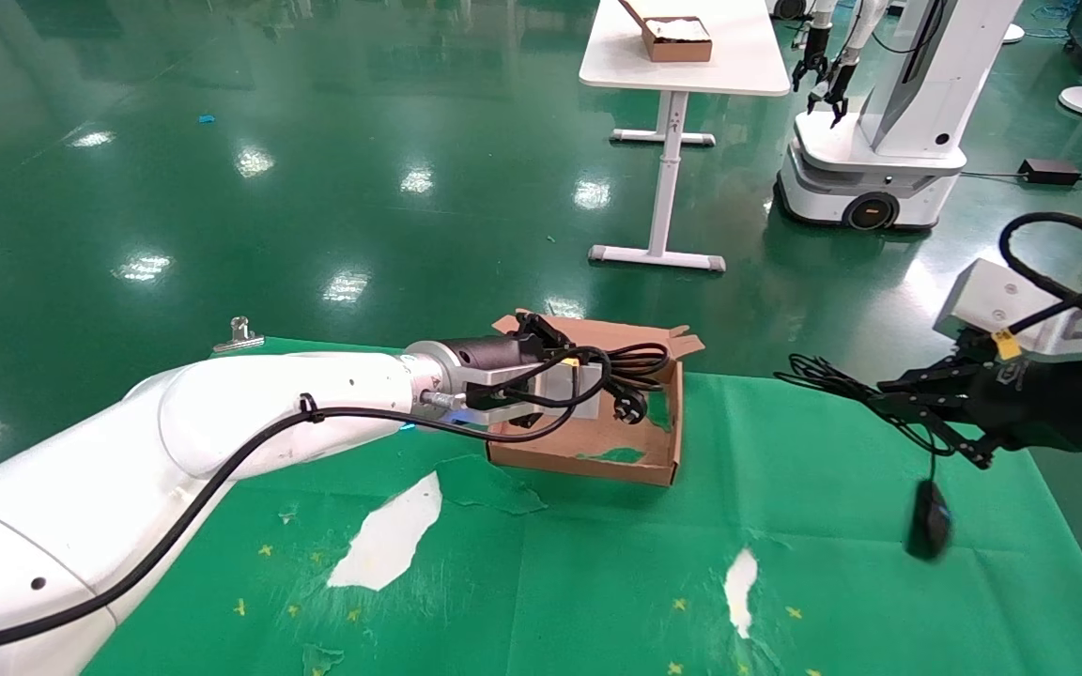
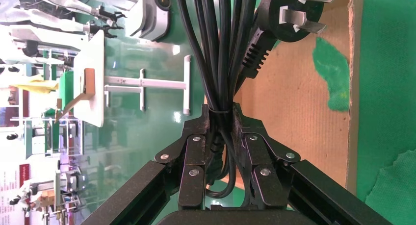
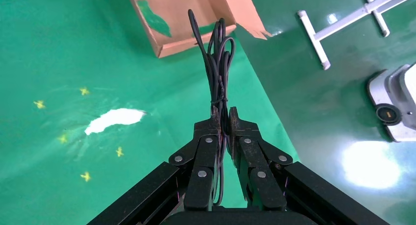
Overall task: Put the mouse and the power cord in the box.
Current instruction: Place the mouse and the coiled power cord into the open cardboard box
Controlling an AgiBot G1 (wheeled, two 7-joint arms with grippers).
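Observation:
The robot's left gripper is in the way between the mouse and the box (image 1: pixel 594 453), so it should let go of the power cord (image 1: pixel 634 372) inside the box and move away before the right gripper comes over.
The power cord (image 1: pixel 640 357) hangs in loops over the brown cardboard box (image 1: pixel 597 446), its pronged plug (image 1: pixel 630 406) dangling inside. My left gripper (image 1: pixel 550 338) is above the box's far side, shut on the cord. The left wrist view shows the bundle (image 2: pixel 221 48) clamped in the gripper (image 2: pixel 221 112), with the plug (image 2: pixel 289 14) over the box floor (image 2: pixel 294 102). To the right of the box, above the table, my right gripper (image 1: pixel 879 392) is shut on the mouse's bundled thin cable (image 3: pixel 218 63). The mouse (image 1: pixel 929 519) hangs below it on the cable, just above the cloth.
A green cloth (image 1: pixel 597 582) with torn white patches (image 1: pixel 391 535) covers the table. A metal clip (image 1: pixel 240 333) sits on its far left edge. On the floor beyond stand a white table (image 1: pixel 682 66) with a smaller brown box (image 1: pixel 677 39), and another robot (image 1: pixel 879 141).

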